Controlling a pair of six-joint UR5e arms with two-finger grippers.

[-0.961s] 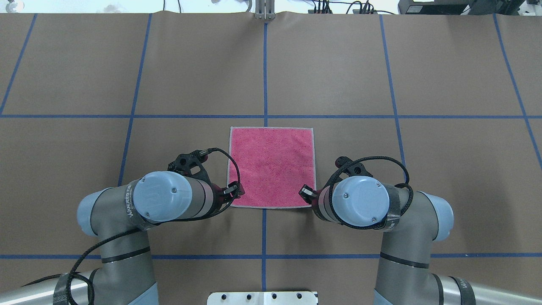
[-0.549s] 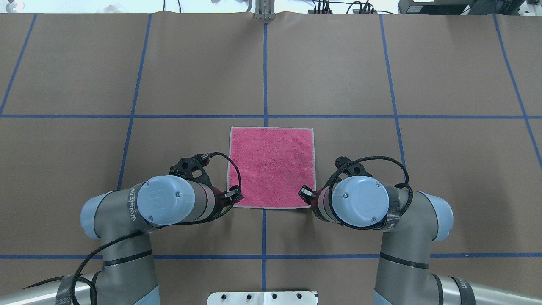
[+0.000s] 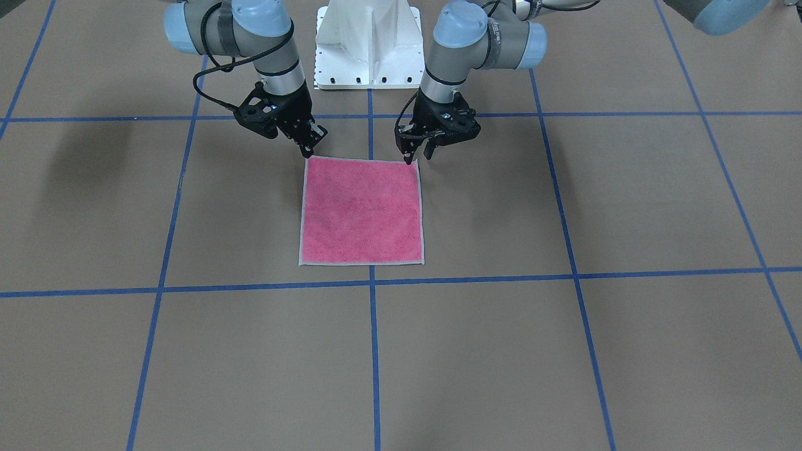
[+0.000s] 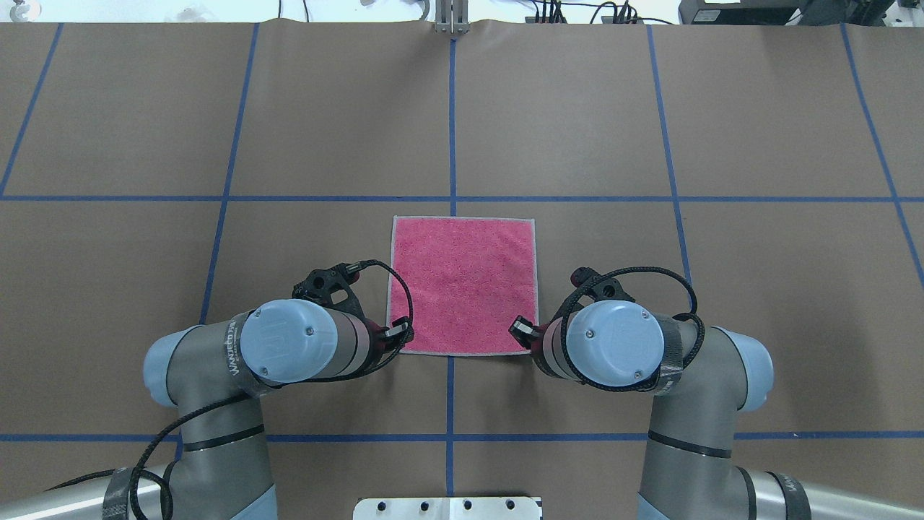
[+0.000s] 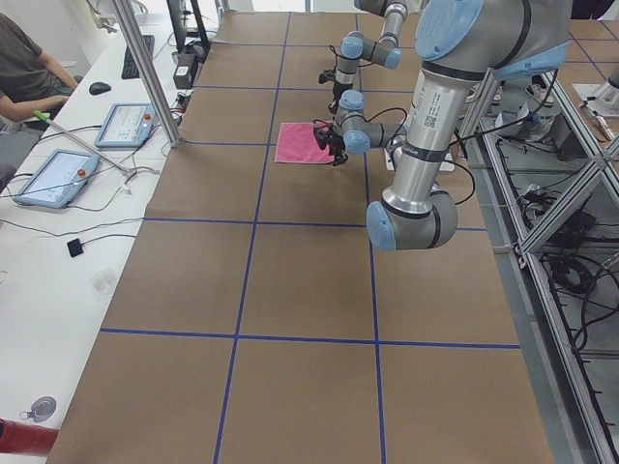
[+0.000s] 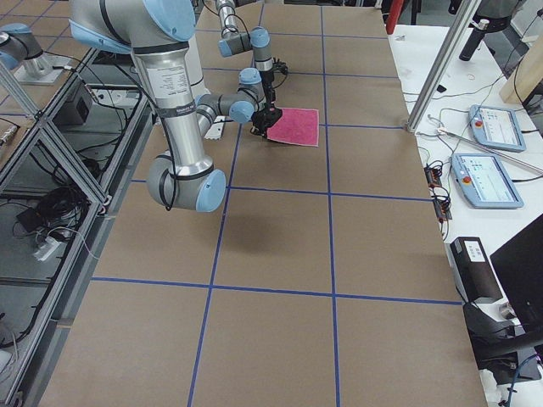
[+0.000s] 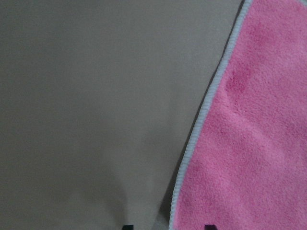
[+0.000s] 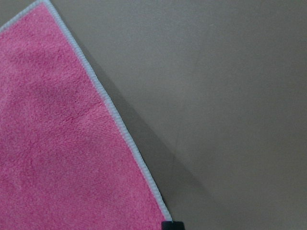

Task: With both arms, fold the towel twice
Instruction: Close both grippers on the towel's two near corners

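The towel will fold over while its far edge (image 3: 362,264) stays in place when the robot carries both corners across, because the towel's light grey edge (image 7: 195,132) bends limply.
The towel (image 4: 462,285) lies flat, pink face up, at the table's middle; it also shows in the front-facing view (image 3: 362,210). My left gripper (image 3: 416,155) is open at the towel's near left corner. In the left wrist view its two tips (image 7: 167,226) straddle the towel's light grey edge (image 7: 196,139). My right gripper (image 3: 308,149) is at the near right corner with its fingers together. In the right wrist view its tip (image 8: 172,224) sits right on the corner of the towel (image 8: 62,143), shut on it. The dark grey face is hidden.
The white pedestal base (image 3: 366,44) stands behind the towel on the robot's side. Blue tape lines (image 4: 451,115) grid the brown table. A metal post (image 4: 451,18) stands at the far edge. Tablets (image 5: 50,177) and an operator are beside the table.
My left arm has come down a little, its gripper partly closing at the towel's near left corner. The right arm and the towel have not moved.
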